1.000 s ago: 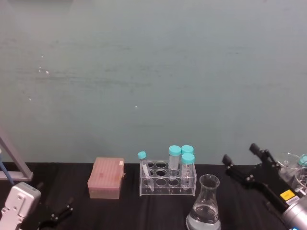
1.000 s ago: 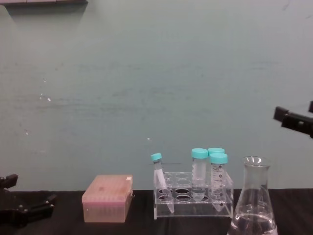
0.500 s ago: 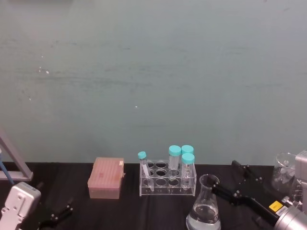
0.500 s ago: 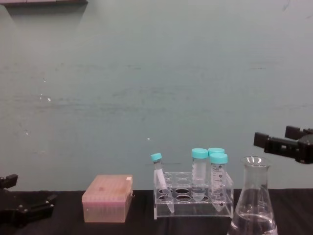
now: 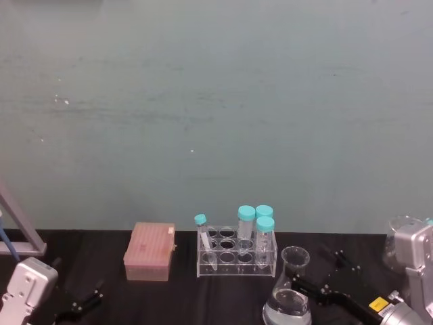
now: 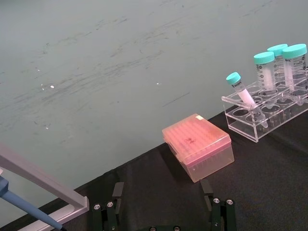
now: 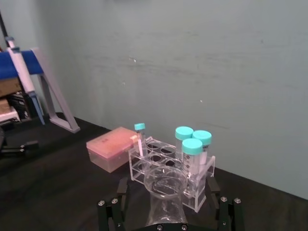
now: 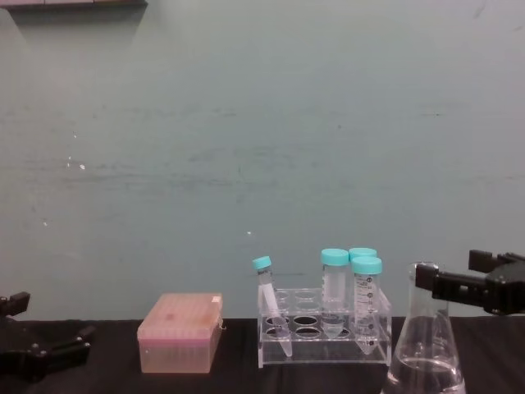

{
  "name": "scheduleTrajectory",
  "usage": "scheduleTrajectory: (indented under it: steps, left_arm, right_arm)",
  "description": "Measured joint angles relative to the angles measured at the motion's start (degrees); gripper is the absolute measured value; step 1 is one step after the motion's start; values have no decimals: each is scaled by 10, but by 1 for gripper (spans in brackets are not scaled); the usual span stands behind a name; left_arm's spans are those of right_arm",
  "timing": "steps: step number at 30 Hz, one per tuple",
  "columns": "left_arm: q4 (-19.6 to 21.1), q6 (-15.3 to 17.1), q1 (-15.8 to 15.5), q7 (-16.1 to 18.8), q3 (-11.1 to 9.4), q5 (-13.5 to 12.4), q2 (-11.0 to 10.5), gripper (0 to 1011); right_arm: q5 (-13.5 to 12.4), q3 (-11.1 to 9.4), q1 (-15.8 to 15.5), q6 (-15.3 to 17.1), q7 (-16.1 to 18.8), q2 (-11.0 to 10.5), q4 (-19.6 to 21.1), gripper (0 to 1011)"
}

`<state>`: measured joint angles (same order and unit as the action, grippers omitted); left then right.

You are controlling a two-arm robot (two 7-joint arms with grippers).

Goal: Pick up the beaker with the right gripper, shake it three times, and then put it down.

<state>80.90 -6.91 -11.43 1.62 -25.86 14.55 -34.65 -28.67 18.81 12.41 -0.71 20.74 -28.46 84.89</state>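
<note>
I expect the liquid to splash up the beaker's side and stay inside when I shake the beaker, because the liquid [image 8: 423,379] line [image 8: 422,362] is well below the beaker's neck.
The beaker [image 5: 289,292] is a clear glass conical flask holding some clear liquid, standing on the black table at the front right, just before the tube rack. My right gripper [image 5: 316,274] reaches in from the right at neck height. It is open, with one finger on each side of the neck. In the right wrist view the beaker's rim [image 7: 165,179] lies between the two black fingers [image 7: 113,212], with gaps on both sides. In the chest view the right gripper [image 8: 447,271] partly crosses the beaker [image 8: 425,353] at its neck. My left gripper [image 5: 78,305] rests open at the front left.
A clear rack [image 5: 237,254] with several teal-capped tubes stands mid-table, and a pink tip box [image 5: 150,252] to its left. Another glass vessel [image 5: 399,237] stands at the far right behind my right arm. A pipette stand [image 7: 36,79] is at the far left.
My right gripper has come down and moved left, from above and right of the beaker to around its neck. The beaker and the left arm have not moved.
</note>
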Motion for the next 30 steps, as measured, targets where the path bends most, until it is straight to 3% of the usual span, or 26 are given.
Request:
scheduleTrajectory:
  steps: [30]
  left_arm:
    - [0,0,0,0,0,0,0,1000]
  right_arm:
    - [67,0,28,23,-11,59,-55,1000]
